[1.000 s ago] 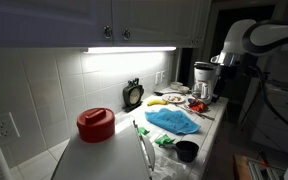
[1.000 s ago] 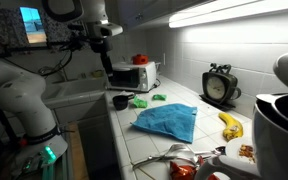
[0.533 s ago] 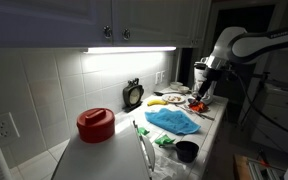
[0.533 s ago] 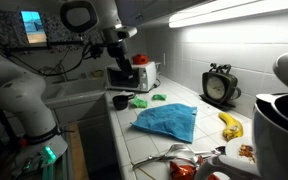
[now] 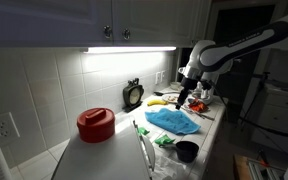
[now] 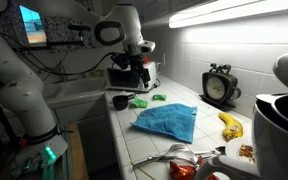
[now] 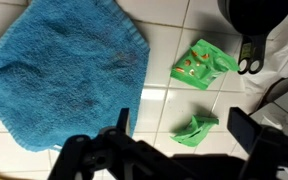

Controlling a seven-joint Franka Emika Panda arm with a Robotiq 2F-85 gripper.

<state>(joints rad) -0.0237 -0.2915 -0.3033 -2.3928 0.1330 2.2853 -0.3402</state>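
The green wrapper (image 7: pixel 204 64) beside the black saucepan is clear of the blue towel, so the robot's open gripper should keep moving down toward that wrapper until its fingers are on either side of it.
My gripper (image 7: pixel 184 125) is open and empty, hanging above the white tiled counter. In the wrist view a crumpled green wrapper (image 7: pixel 196 129) lies between the two fingers, below them. A second green wrapper (image 7: pixel 202 66) lies just beyond it. A blue towel (image 7: pixel 64 80) is spread to the left. A black saucepan (image 7: pixel 256 15) stands at the top right. The gripper (image 5: pixel 184 101) (image 6: pixel 137 82) hovers beside the edge of the towel (image 5: pixel 174 121) (image 6: pixel 169 120), above the green wrappers (image 6: pixel 142 102).
A black clock (image 5: pixel 133 95) by the wall, a banana (image 5: pixel 157 101), a plate with food (image 5: pixel 174 99), a black saucepan (image 5: pixel 187 151) and a coffee maker (image 5: pixel 203 78) stand on the counter, and a red pot (image 5: pixel 95 124) stands on top of the white microwave. Utensils (image 6: pixel 169 155) lie near a white appliance (image 6: pixel 284 120).
The arm has swung in from beyond the counter's end and come down over the blue towel and green wrappers. The gripper stays open.
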